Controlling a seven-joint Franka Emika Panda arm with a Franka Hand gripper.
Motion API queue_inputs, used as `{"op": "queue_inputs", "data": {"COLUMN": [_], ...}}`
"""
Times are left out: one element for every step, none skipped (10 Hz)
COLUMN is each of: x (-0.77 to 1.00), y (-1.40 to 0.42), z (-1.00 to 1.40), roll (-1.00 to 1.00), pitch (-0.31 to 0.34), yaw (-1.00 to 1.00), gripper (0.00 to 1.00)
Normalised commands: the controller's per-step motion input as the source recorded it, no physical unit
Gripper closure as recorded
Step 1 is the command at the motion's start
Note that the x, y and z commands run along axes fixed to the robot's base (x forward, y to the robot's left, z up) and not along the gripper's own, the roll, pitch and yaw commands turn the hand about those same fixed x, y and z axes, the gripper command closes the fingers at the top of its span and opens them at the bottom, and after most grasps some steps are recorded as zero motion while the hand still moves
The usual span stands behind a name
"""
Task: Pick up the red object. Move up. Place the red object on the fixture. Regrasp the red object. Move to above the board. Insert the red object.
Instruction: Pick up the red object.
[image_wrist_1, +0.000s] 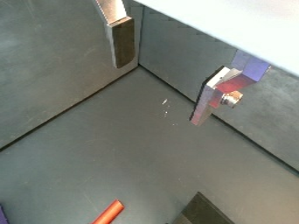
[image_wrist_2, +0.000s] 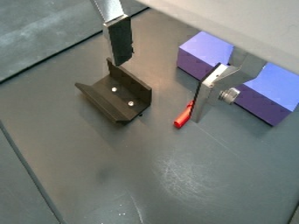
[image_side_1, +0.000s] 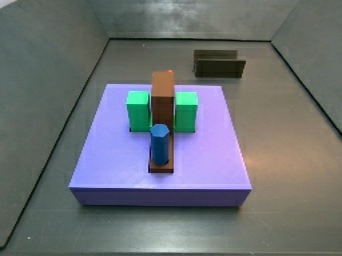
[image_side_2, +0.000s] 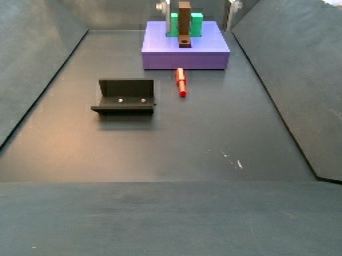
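Note:
My gripper will find an empty hole hidden at the bar's far end for the red object, because the blue peg (image_side_1: 160, 144) stands on the brown bar's near end (image_side_1: 160, 168).
The red object (image_wrist_2: 184, 115) is a thin red peg lying flat on the dark floor beside the board's edge; it also shows in a side view (image_side_2: 182, 82) and a wrist view (image_wrist_1: 107, 212). My gripper (image_wrist_2: 162, 87) hangs open and empty above the floor, between the fixture (image_wrist_2: 115, 98) and the red object. One finger (image_wrist_2: 209, 94) is high above the peg, apart from it. The dark fixture shows in both side views (image_side_2: 124, 97) (image_side_1: 221, 65). The lavender board (image_side_1: 201, 160) bears green blocks (image_side_1: 139, 110), a brown bar (image_side_1: 163, 95) and a blue peg (image_side_1: 159, 143).
Grey walls enclose the floor on all sides (image_side_2: 34, 80). The board's corner (image_wrist_2: 207, 55) rises just behind the red object. The gripper (image_wrist_1: 162, 91) also shows in the other wrist view, over bare floor near a wall corner.

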Motion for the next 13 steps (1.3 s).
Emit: {"op": "queue_inputs", "data": {"x": [0.00, 0.04, 0.03, 0.07, 0.11, 0.15, 0.05, 0.00, 0.00, -0.02, 0.00, 0.00, 0.19], "y": [0.00, -0.07, -0.78, -1.00, -1.00, -0.93, -0.81, -0.76, -0.70, -0.61, -0.49, -0.34, -0.23], "z": [-0.04, 0.00, -0.19, -0.41, -0.45, -0.57, -0.67, -0.73, -0.80, -0.85, -0.81, -0.71, -0.61], "roll": [0.00, 0.00, 0.00, 0.00, 0.00, -0.07, -0.11, -0.04, 0.09, 0.18, 0.24, 0.30, 0.37], "pitch": [0.000, 0.000, -0.003, 0.000, 0.000, 0.000, -0.024, -0.119, -0.160, -0.159, -0.131, -0.103, 0.000], "yaw": [0.00, -0.01, 0.00, 0.00, 0.00, 0.00, 0.00, 0.00, 0.00, 0.00, 0.00, 0.00, -0.02], "gripper": [0.00, 0.00, 0.00, 0.00, 0.00, 0.00, 0.00, 0.00, 0.00, 0.00, 0.00, 0.00, 0.00]}}
